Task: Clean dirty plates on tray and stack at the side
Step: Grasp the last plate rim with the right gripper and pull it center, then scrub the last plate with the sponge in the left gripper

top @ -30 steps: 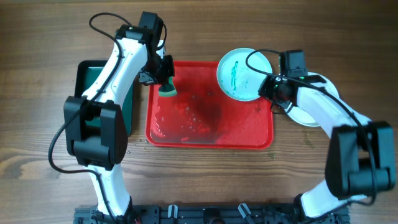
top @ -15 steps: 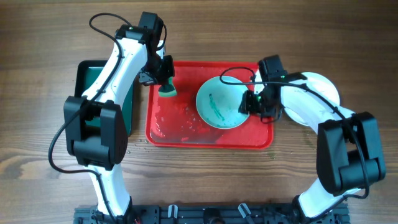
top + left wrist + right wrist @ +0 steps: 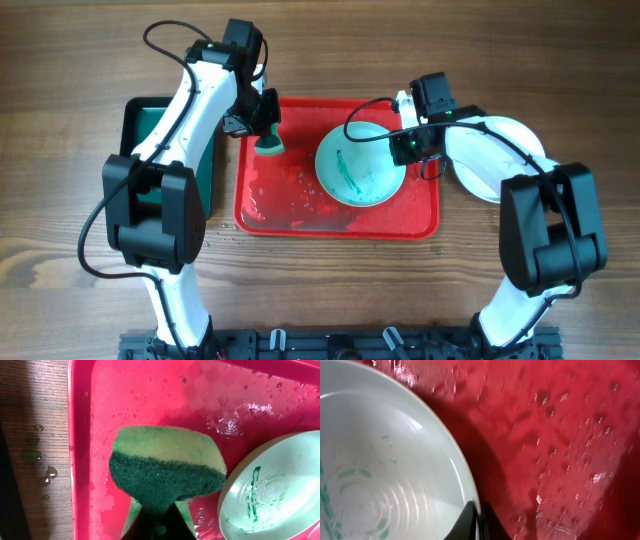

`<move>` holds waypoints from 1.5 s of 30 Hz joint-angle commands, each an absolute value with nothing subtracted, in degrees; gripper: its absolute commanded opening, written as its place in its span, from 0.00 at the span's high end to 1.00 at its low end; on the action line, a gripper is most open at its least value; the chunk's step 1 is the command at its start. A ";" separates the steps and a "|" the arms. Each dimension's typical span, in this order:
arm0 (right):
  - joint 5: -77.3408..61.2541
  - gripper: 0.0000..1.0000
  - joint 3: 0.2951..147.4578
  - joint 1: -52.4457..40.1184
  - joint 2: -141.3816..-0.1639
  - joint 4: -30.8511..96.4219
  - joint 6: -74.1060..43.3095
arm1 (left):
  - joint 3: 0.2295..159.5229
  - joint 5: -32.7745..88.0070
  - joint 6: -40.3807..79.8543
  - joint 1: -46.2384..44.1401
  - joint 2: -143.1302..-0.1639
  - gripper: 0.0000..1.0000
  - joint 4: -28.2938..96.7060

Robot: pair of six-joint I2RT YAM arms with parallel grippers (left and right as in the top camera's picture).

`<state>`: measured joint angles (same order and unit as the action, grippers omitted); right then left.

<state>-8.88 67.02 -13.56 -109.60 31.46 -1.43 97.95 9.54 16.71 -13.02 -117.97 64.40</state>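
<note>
I should bring my left gripper back over and wipe the plate [image 3: 360,163] before stacking, because green smears [image 3: 347,172] mark the plate while the sponge hangs at the tray's corner.
The red tray [image 3: 300,210] lies mid-table, wet. A pale turquoise plate [image 3: 358,172] with green smears sits over the tray's right half; it also shows in the left wrist view [image 3: 272,490] and the right wrist view [image 3: 380,470]. My right gripper [image 3: 406,150] is shut on that plate's right rim, the rim pinched between the fingertips [image 3: 478,519]. My left gripper [image 3: 262,118] is shut on a green sponge [image 3: 269,144] and holds it above the tray's upper left corner; the sponge shows in the middle of the left wrist view [image 3: 165,467]. White plates [image 3: 495,165] lie on the table right of the tray, partly hidden by my right arm.
A smaller dark green tray [image 3: 213,160] sits left of the red tray, under my left arm. Water drops [image 3: 42,467] lie on the wood table beside the red tray's rim [image 3: 77,450].
My right gripper has carried the turquoise plate from the tray's upper right corner down and left onto the tray's right half, then turned at the wrist. The left arm and sponge have not moved.
</note>
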 commanded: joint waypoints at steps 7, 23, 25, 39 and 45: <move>-15.00 0.96 62.67 -19.49 -111.18 27.75 -41.08 | 97.80 10.46 17.17 -13.04 -117.93 0.96 60.47; -15.99 0.96 62.61 -19.99 -111.18 26.52 -38.94 | 89.25 11.62 7.68 -26.35 -123.92 0.96 41.85; -15.99 0.96 62.61 -19.99 -111.18 26.52 -38.92 | 89.32 14.22 11.55 -26.09 -123.87 0.96 49.91; -16.62 0.96 62.61 -19.99 -111.18 26.15 -37.63 | 89.30 6.52 12.86 -25.89 -124.38 0.96 33.98; -16.67 0.95 62.61 -19.99 -111.18 26.15 -37.54 | 89.25 -8.21 12.86 -23.81 -126.10 0.96 43.27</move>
